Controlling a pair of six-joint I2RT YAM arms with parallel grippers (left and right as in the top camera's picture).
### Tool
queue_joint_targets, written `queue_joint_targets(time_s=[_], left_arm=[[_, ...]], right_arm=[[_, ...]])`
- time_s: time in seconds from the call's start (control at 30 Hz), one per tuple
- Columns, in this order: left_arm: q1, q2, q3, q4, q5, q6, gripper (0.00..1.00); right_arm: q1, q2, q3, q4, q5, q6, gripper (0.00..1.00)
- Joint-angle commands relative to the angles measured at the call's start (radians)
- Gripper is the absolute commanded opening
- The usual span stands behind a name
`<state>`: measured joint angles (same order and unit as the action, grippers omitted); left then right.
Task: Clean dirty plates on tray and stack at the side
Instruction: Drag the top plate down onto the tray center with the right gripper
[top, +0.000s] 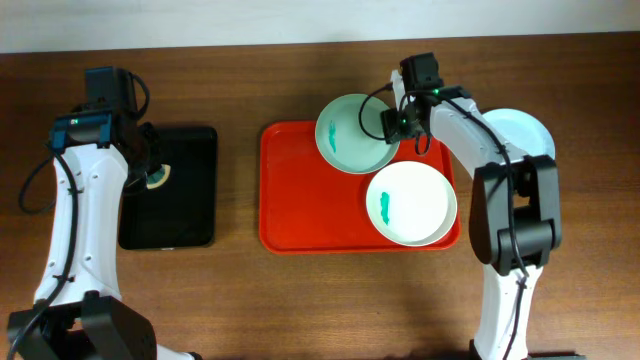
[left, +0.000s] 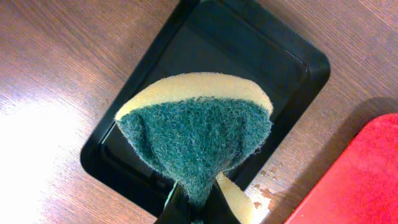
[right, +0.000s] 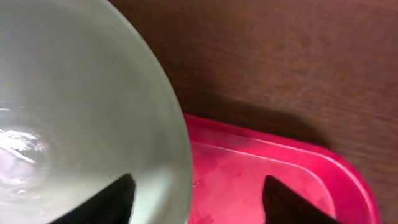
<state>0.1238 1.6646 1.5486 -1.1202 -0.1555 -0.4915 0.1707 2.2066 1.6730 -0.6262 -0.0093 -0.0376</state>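
Note:
The back plate sticks out past the red tray's back edge, so the robot's right gripper should take hold of the plate's rim and pull the plate into the tray's open area (top: 308, 195) before scrubbing.
The red tray (top: 300, 205) lies mid-table. Two plates sit on it, each with a teal smear: one at the back (top: 345, 135), one at the front right (top: 412, 205). A third plate (top: 527, 128) lies on the table right of the tray, partly hidden by my right arm. My right gripper (top: 405, 125) is open, its fingers astride the back plate's right rim. The right wrist view shows one finger over the plate (right: 81, 112), the other over the tray (right: 249, 180), with the gripper (right: 199, 202) open. My left gripper (top: 150, 176) is shut on a green-and-yellow sponge (left: 199, 130).
A black tray (top: 185, 190) lies left of the red tray, and the sponge hangs over it (left: 249, 50). A corner of the red tray (left: 360, 180) shows in the left wrist view. The wooden table (top: 300, 300) surrounds both trays.

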Motion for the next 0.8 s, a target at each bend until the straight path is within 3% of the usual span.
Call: queue_joint_targets(time_s=[0.0,0.2,0.4,0.67,0.77], left_arm=[[0.002,-0.003,-0.001,0.005,0.003,-0.009,0.00],[0.002,-0.003,0.000,0.005,0.003,-0.009,0.00],[0.002,-0.003,-0.001,0.007,0.003,-0.009,0.00],[0.001,-0.003,-0.001,0.013,0.067,0.010,0.00],[0.001,-0.003,-0.001,0.013,0.086,0.018,0.00]], right_arm=[[-0.002,0.014,0.012,0.008,-0.025,-0.003,0.44],[0.000,0.014,0.012,-0.002,-0.162,-0.003,0.04],[0.008,0.013,0.013,-0.107,-0.418,-0.003,0.04],[0.059,0.013,0.012,-0.251,-0.515,0.000,0.05],[0.096,0.013,0.012,-0.255,-0.403,0.000,0.22]])
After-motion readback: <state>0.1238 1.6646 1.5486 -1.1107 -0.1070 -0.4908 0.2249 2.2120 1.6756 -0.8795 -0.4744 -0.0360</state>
